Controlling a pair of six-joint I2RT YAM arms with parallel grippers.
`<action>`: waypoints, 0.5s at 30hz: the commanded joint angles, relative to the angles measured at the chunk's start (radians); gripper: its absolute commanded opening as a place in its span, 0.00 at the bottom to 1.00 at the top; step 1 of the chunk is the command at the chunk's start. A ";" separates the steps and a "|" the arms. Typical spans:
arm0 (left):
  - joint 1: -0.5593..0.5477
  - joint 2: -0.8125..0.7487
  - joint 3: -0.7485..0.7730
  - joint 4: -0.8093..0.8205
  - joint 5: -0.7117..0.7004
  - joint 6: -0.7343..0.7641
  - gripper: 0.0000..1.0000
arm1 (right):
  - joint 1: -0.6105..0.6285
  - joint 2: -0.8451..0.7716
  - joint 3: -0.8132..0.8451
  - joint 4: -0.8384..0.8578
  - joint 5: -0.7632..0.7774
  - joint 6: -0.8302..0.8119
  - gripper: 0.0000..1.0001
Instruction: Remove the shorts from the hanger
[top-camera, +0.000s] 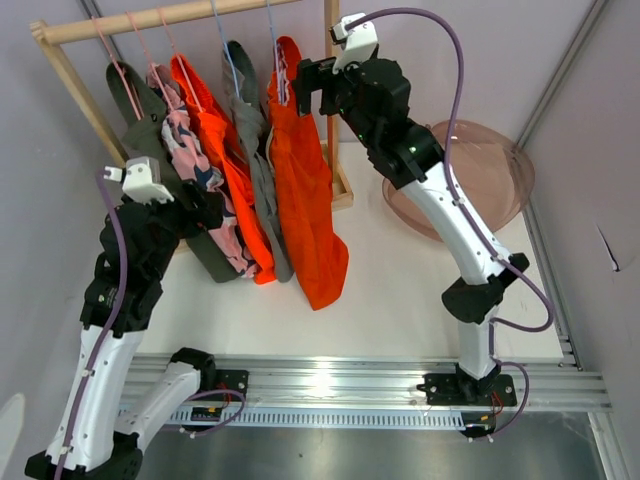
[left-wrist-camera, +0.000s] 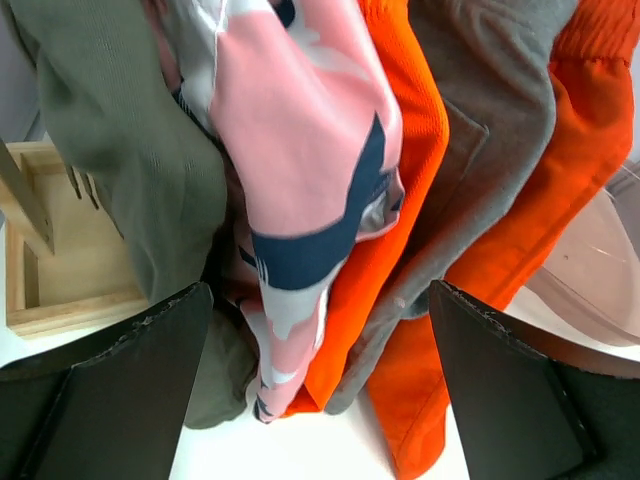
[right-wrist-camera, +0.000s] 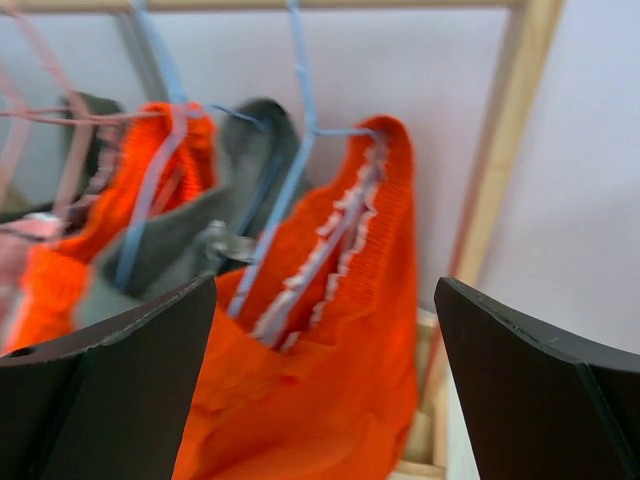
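Observation:
The longer orange shorts' waistband (top-camera: 285, 72) is hanging edge-on close to the post, so I should move my right gripper back and bring my left gripper in from the grey shorts' side (top-camera: 252, 95).
Several pairs of shorts hang from a wooden rail (top-camera: 180, 15): dark olive shorts (top-camera: 150, 130), pink patterned shorts (top-camera: 195, 165), orange shorts (top-camera: 215, 130), grey shorts (top-camera: 250, 130) and a second, longer orange pair (top-camera: 305, 200) on the right. My left gripper (left-wrist-camera: 320, 400) is open low in front of their hems, with the pink patterned pair (left-wrist-camera: 300, 130) and an orange leg (left-wrist-camera: 400, 180) between its fingers (left-wrist-camera: 110, 390), touching neither. My right gripper (right-wrist-camera: 325, 390) is open up at the waistband of the right orange shorts (right-wrist-camera: 340, 380), which hang on a blue hanger (right-wrist-camera: 290, 180).
The rack's wooden base frame (left-wrist-camera: 60, 270) sits on the white table behind the olive shorts. Its right post (right-wrist-camera: 510, 150) stands just beside my right gripper. A translucent pink bowl (top-camera: 490, 170) sits at the back right. Walls close in on both sides.

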 joint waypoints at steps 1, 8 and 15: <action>-0.046 -0.053 -0.033 0.072 -0.044 -0.024 0.95 | -0.003 0.014 0.010 0.100 0.149 -0.050 0.99; -0.114 -0.090 -0.061 0.069 -0.115 -0.005 0.96 | 0.018 0.166 0.139 0.216 0.162 -0.055 0.99; -0.151 -0.079 -0.050 0.065 -0.136 0.001 0.98 | 0.038 0.213 0.142 0.329 0.140 -0.024 1.00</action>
